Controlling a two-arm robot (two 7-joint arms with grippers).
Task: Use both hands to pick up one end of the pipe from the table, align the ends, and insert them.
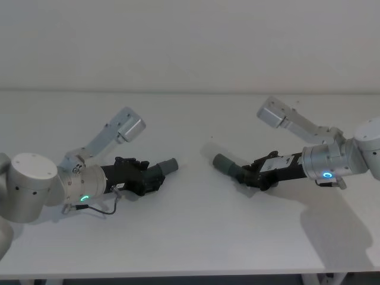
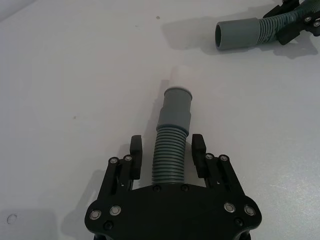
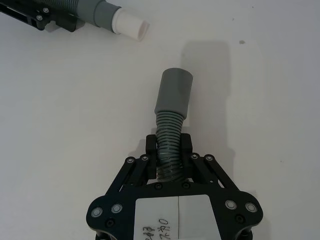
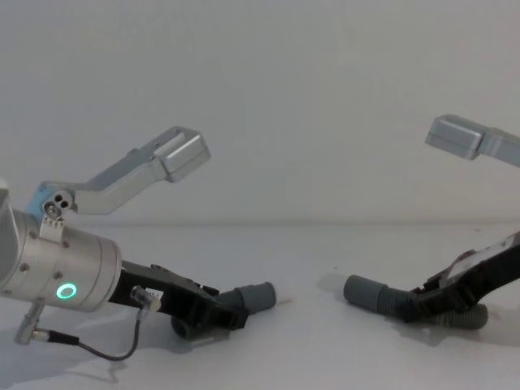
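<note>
The cuff in my right gripper has a hollow opening (image 2: 218, 36), so the pipe's white tip will slip into it when I press the pipe's ends together.
The pipe lies in two ribbed grey pieces on the white table (image 1: 190, 237). The left piece (image 2: 170, 155) ends in a smooth cuff (image 2: 176, 110) with a white tip (image 3: 131, 26). My left gripper (image 2: 167, 147) straddles its ribbed part, open, with small gaps between both fingers and the hose. In the head view this gripper (image 1: 149, 177) sits left of centre. The right piece (image 3: 168, 150) has its cuff (image 3: 173, 92) pointing at the left one. My right gripper (image 3: 168, 145) is shut on its ribs, right of centre (image 1: 246, 176). The two cuffs (image 1: 168, 167) (image 1: 224, 162) face each other a short gap apart.
Both forearms lie low over the table, the left with a green ring (image 4: 65, 292), the right with a blue light (image 1: 327, 174). A loose black cable (image 4: 106, 349) hangs under the left wrist. The tail of the right hose (image 4: 463, 318) curls behind the right gripper.
</note>
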